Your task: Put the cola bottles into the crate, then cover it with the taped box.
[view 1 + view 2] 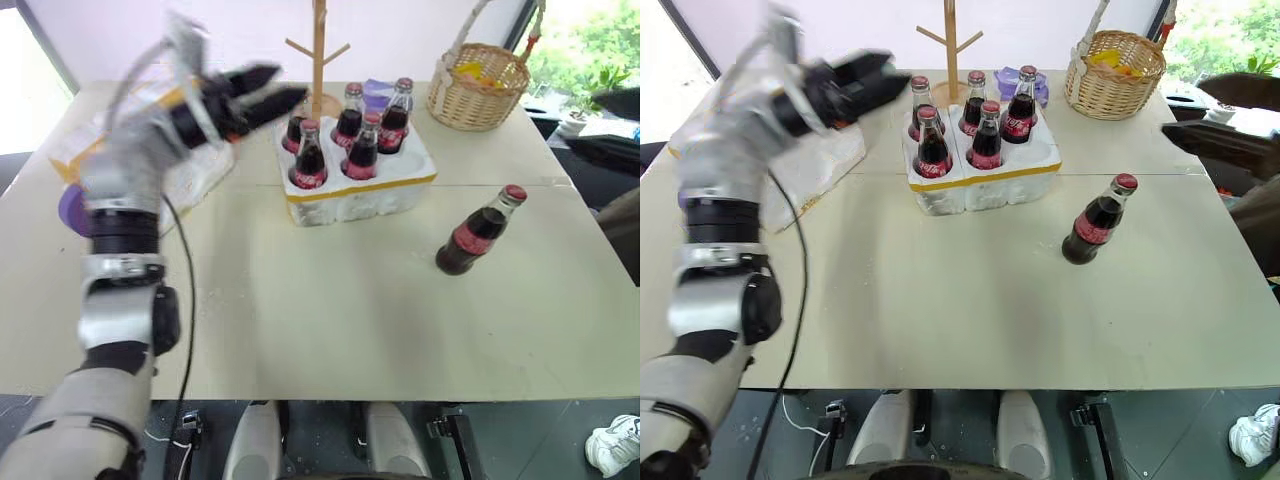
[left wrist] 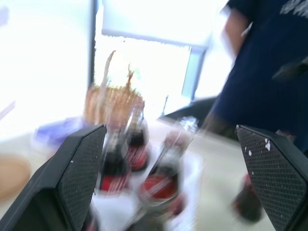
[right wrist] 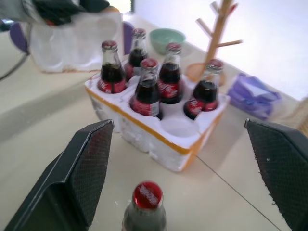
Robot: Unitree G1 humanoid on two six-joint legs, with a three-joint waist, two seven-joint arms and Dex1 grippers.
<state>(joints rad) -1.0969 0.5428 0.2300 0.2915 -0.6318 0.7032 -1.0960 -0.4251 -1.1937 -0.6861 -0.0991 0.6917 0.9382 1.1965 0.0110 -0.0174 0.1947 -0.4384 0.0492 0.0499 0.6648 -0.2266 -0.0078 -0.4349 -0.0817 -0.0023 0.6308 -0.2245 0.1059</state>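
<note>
My left gripper is across the crate from the loose cola bottle (image 1: pixel 478 235), so next my right gripper puts the bottle in the empty well (image 3: pixel 179 128) before the crate gets covered.
The crate (image 1: pixel 360 195), a low white foam tray with a yellow band, stands mid-table with several cola bottles (image 1: pixel 309 160) upright in its wells; one front well (image 3: pixel 179 129) is empty. Another cola bottle (image 1: pixel 480 232) stands alone on the table to the crate's right; its red cap (image 3: pixel 147 195) is clear of my right gripper's fingers. My left gripper (image 1: pixel 270 90) hovers open in the air just left of the crate's back corner, holding nothing. My right gripper (image 3: pixel 177 126) is open and empty, facing the crate. The taped box (image 1: pixel 195 175) lies at the left behind my left arm.
A wicker basket (image 1: pixel 480 85) sits at the back right. Behind the crate are a wooden mug tree (image 1: pixel 320 55), a purple bag (image 1: pixel 378 92) and a green bowl (image 3: pixel 167 37). A person in a dark shirt (image 2: pixel 269 72) stands past the table's right side.
</note>
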